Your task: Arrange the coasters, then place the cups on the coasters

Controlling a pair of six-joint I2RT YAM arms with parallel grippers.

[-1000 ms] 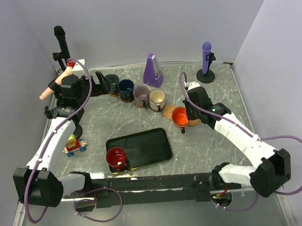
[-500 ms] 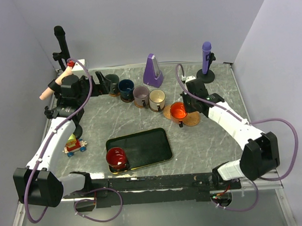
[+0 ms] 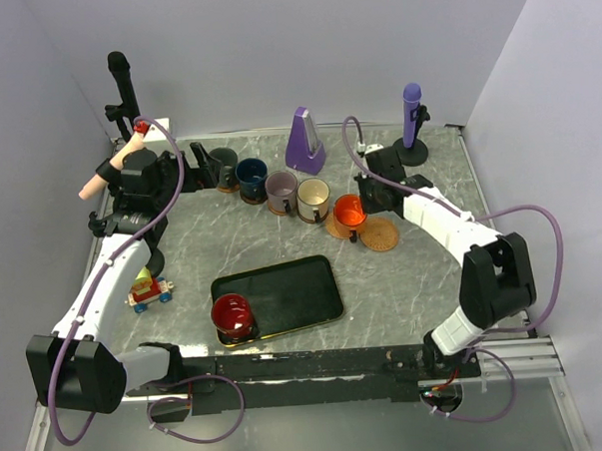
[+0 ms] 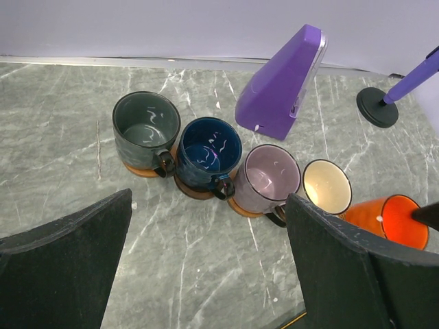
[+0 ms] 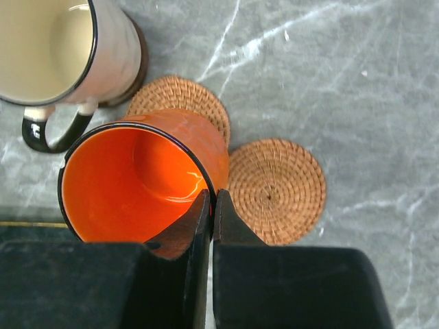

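I carry on lowering the orange cup with my right gripper until its base rests in the middle of the coaster beside the cream cup. The cup hangs upright over the coaster.
My right gripper is shut on the rim of the orange cup, one finger inside and one outside. The cup hangs over a woven coaster next to the cream cup; whether it touches the coaster I cannot tell. A second bare coaster lies just right of it. The dark green-grey, navy and lilac cups stand in a row on coasters. The red cup sits at the tray's near left corner. My left gripper hovers open and empty in front of the row.
A black tray lies in the middle near side. A purple metronome stands behind the cups, with a purple microphone stand at back right. A black microphone is at back left and a small toy at the left.
My right arm has carried the orange cup back and left, from over the right coaster to over the one beside the cream cup. The left arm has not moved.
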